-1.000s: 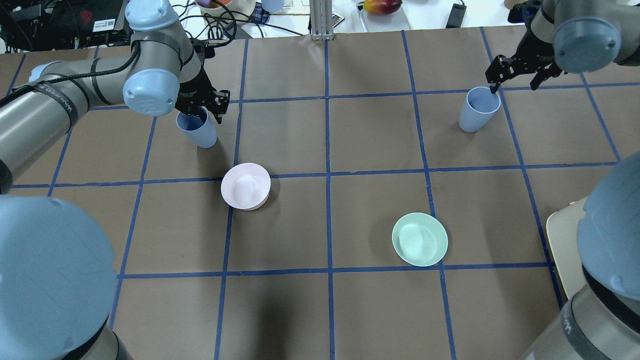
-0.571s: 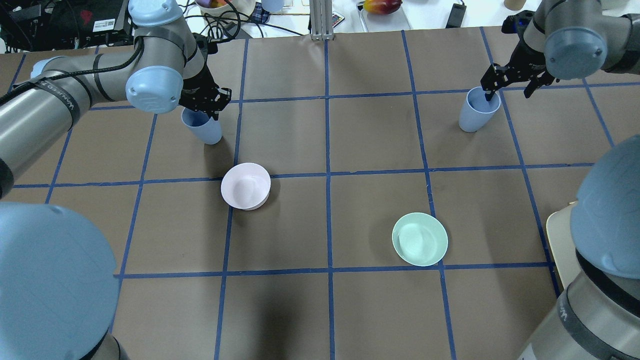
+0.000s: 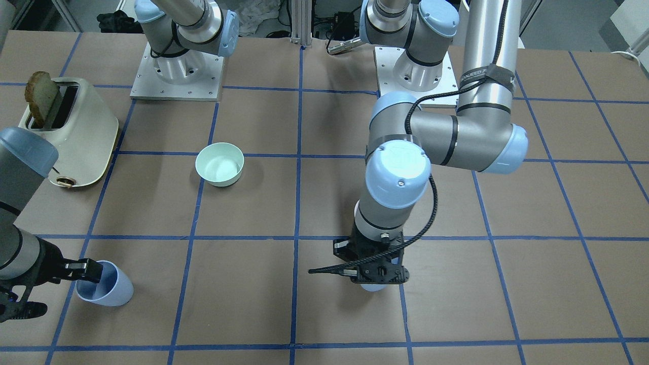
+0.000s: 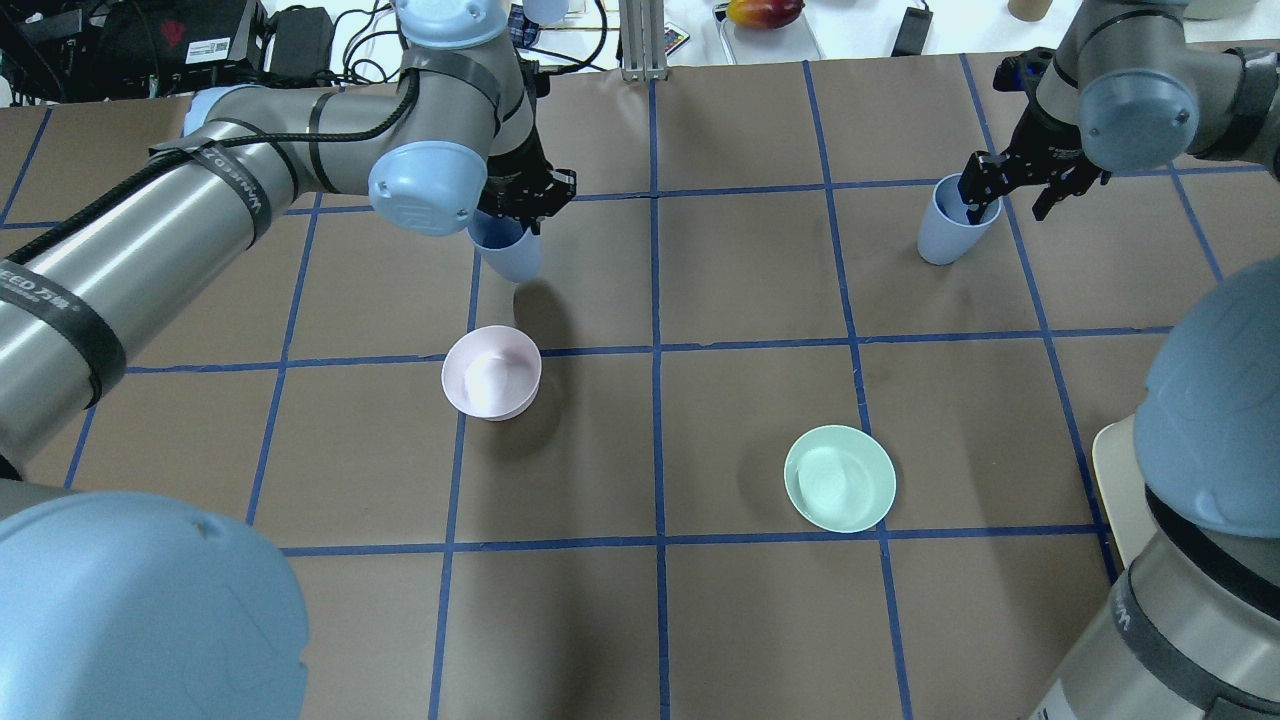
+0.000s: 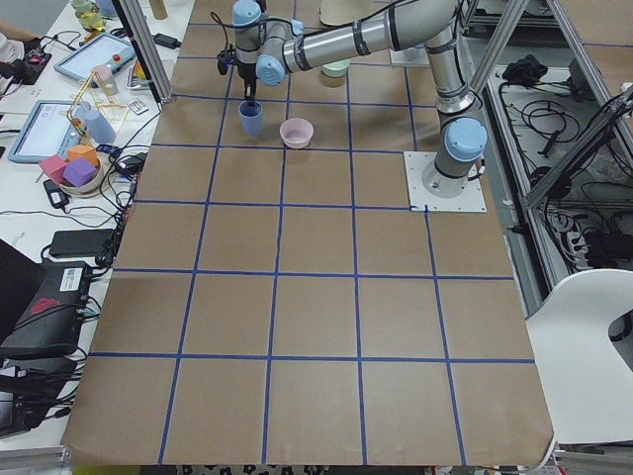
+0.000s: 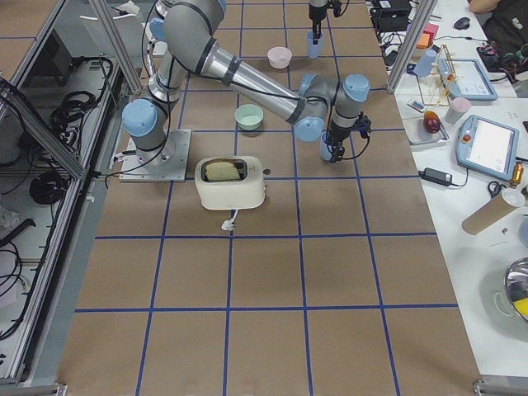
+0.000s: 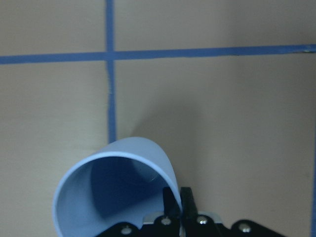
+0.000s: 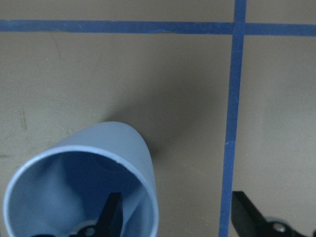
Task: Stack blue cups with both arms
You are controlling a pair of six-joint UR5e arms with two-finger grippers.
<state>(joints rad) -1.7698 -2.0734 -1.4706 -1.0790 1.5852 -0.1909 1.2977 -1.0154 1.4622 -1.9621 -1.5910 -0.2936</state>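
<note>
The other blue cup [image 3: 107, 285] should sink deep into the held one, with its rim staying above, when the robot lowers it in, because its side narrows [image 3: 119, 293] toward the cup's base.
My left gripper [image 4: 522, 212] is shut on the rim of one blue cup [image 4: 506, 252] and holds it just above the table, left of the centre line. The left wrist view shows the fingers [image 7: 177, 200] pinching that cup's wall [image 7: 123, 168]. The other blue cup [image 4: 950, 228] stands upright at the far right. My right gripper [image 4: 1008, 206] is open and straddles its rim, one finger inside the cup and one outside. The right wrist view shows this cup [image 8: 98, 148] with a finger [image 8: 111, 212] inside it.
A pale pink bowl [image 4: 491, 372] sits just nearer than the held cup. A mint-green bowl [image 4: 839, 478] sits right of centre. A cream toaster [image 3: 76, 137] with toast in it stands at the robot's right side.
My left arm has carried its blue cup to the right, toward the table's centre line. My right gripper has shifted slightly at the other cup's rim; that cup has not moved.
</note>
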